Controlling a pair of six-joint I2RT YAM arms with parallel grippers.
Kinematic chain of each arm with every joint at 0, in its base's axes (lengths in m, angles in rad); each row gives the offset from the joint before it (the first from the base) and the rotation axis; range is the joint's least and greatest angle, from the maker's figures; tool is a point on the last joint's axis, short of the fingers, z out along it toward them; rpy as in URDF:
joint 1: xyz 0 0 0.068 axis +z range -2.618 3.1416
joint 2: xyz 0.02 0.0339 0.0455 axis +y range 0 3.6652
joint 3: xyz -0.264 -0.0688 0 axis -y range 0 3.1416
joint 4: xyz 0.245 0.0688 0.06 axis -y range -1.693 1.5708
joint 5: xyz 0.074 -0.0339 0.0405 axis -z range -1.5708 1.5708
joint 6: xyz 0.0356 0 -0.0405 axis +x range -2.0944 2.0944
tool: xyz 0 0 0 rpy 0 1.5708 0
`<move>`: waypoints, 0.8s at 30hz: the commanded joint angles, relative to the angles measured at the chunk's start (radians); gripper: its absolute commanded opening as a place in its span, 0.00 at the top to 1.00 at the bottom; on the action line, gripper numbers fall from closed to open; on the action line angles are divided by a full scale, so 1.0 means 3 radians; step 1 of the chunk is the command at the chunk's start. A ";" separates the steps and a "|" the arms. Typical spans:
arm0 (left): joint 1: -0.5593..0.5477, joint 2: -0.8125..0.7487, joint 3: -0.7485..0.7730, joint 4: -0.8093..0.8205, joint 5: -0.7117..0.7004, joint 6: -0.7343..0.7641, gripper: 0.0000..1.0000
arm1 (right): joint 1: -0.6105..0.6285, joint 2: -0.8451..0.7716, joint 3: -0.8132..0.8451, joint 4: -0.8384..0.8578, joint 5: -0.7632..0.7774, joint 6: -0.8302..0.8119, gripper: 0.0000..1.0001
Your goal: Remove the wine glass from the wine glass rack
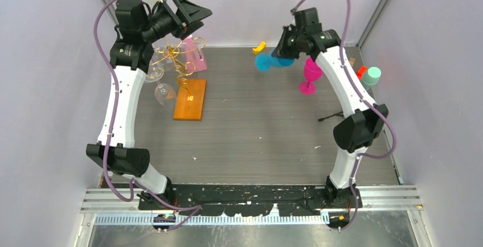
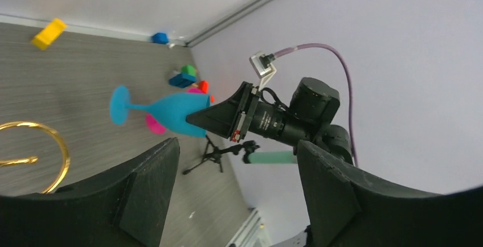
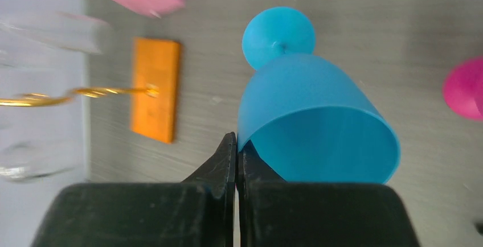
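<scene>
The blue wine glass is tilted in my right gripper with its foot raised. Next, I turn the glass upright before I stand it next to the magenta wine glass.
The wine glass rack, curly gold wire on an orange base, stands at the back left. Four clear wine glasses hang at its left and back. My right gripper is shut on the rim of a blue wine glass and holds it tilted above the table, right of the rack. In the right wrist view the fingers pinch the blue glass's wall. My left gripper is open and empty, raised above the rack. Its view shows the blue glass.
A pink box lies behind the rack. A magenta wine glass stands right of the blue one. A red block, a mint cup and a small black tripod are at the right.
</scene>
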 commanded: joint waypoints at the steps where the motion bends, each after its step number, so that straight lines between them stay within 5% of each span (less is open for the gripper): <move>1: 0.0021 -0.0105 0.0280 -0.0860 -0.0297 0.0898 0.22 | 0.0071 0.0225 0.0211 -0.0937 0.0463 -0.0478 1.00; 13: 0.0024 -0.0582 0.0533 -0.1747 -0.2141 0.1828 0.13 | 0.0099 0.0552 0.0170 -0.1079 0.1109 -0.0667 0.99; 24: 0.0025 -0.0828 0.0565 -0.2194 -0.3334 0.2101 0.01 | 0.0098 0.0821 0.0344 -0.1063 0.1052 -0.0622 0.93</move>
